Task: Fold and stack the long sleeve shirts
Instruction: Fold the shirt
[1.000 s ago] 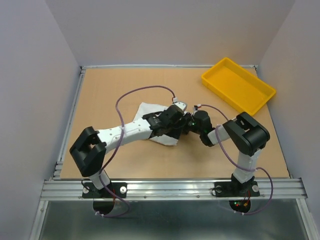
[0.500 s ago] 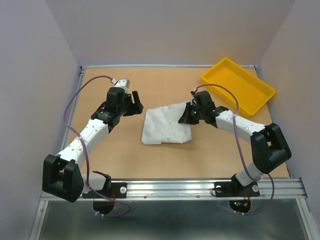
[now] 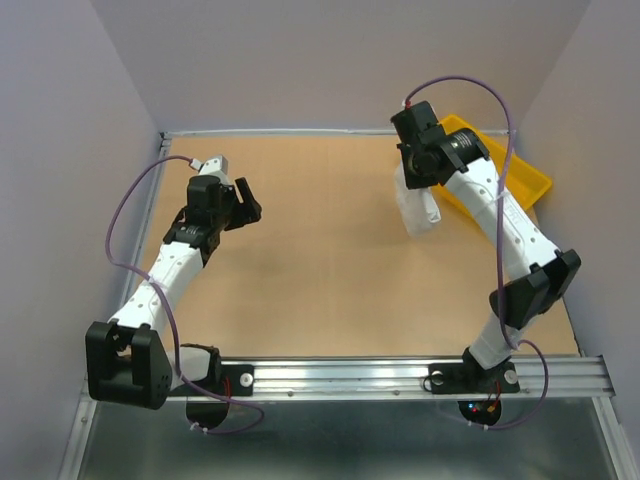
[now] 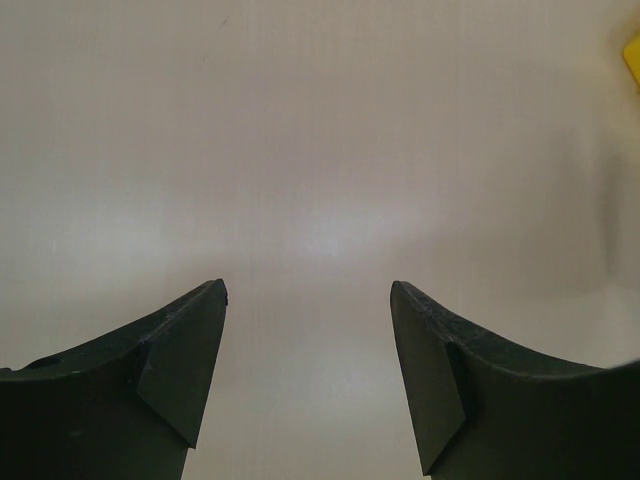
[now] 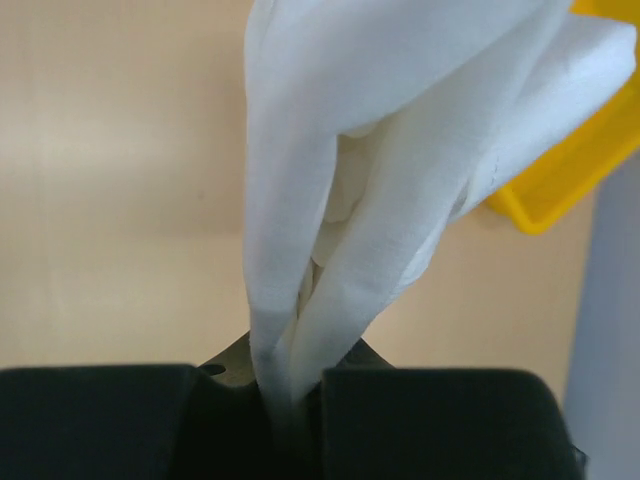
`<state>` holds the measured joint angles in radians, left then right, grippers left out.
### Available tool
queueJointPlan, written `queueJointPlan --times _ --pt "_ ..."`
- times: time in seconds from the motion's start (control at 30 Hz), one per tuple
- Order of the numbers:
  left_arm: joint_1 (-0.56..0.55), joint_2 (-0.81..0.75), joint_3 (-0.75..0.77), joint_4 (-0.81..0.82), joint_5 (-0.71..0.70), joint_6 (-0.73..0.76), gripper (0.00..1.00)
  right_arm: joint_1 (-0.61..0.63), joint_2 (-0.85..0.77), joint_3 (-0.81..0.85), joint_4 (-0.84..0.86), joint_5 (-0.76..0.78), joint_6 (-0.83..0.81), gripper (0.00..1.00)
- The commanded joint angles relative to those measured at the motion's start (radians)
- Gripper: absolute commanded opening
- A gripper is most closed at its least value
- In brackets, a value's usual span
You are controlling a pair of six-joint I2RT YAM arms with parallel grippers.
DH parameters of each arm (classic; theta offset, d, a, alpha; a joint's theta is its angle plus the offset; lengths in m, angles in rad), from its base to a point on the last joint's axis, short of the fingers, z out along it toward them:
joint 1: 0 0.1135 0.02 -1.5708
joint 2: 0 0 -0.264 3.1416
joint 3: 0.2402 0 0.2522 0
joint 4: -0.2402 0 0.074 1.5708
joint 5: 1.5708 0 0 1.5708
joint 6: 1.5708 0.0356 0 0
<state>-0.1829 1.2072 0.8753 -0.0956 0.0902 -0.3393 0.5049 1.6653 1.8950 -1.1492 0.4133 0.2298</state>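
Observation:
The white shirt [image 3: 418,208] is hanging in a bunch from my right gripper, far away from my left gripper. Next, I spread it over the table's middle [image 3: 350,240] before both grippers take it.
My right gripper [image 3: 420,176] is shut on a folded white long sleeve shirt [image 3: 418,208]. It holds the shirt in the air at the back right, just left of the yellow tray [image 3: 495,170]. In the right wrist view the shirt [image 5: 380,150] hangs bunched from between my closed fingers, with the tray's corner [image 5: 560,185] behind it. My left gripper [image 3: 240,200] is open and empty at the back left. In the left wrist view its fingers [image 4: 180,360] stand wide apart over bare surface.
The brown table [image 3: 320,280] is bordered by a metal rail at the front and white walls at the sides and back. The yellow tray sits at an angle in the back right corner.
My right gripper has lifted the folded shirt off the table's middle and carried it back and right, next to the tray. My left arm has drawn back a little to the left.

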Motion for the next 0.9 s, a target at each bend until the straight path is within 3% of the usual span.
queueJointPlan --times 0.0,0.17,0.33,0.6,0.7,0.73,0.77,0.8,0.87 --pt "0.020 -0.028 -0.015 0.024 0.019 -0.007 0.78 0.047 0.134 0.108 -0.213 0.281 -0.050 0.01" --pt "0.039 -0.023 -0.015 -0.001 -0.023 -0.018 0.78 0.235 0.374 0.212 -0.239 0.392 0.035 0.01" --pt "0.046 -0.026 -0.021 0.011 0.010 -0.029 0.77 0.354 0.675 0.321 -0.239 0.386 0.031 0.01" --pt "0.065 -0.054 -0.033 0.030 0.016 -0.035 0.76 0.440 0.817 0.316 -0.199 0.315 -0.010 0.06" --pt "0.072 -0.054 -0.032 0.028 0.025 -0.038 0.76 0.461 0.817 0.294 -0.188 0.265 0.003 0.26" --pt "0.074 -0.052 -0.032 0.031 0.025 -0.038 0.76 0.469 0.817 0.292 -0.184 0.254 0.005 0.35" --pt "0.076 -0.055 -0.033 0.031 0.025 -0.037 0.76 0.481 0.814 0.292 -0.179 0.221 -0.003 0.52" --pt "0.077 -0.057 -0.033 0.033 0.023 -0.037 0.76 0.486 0.811 0.294 -0.166 0.175 -0.007 0.60" --pt "0.080 -0.061 -0.035 0.034 0.017 -0.040 0.76 0.504 0.794 0.317 -0.146 0.133 -0.012 0.66"
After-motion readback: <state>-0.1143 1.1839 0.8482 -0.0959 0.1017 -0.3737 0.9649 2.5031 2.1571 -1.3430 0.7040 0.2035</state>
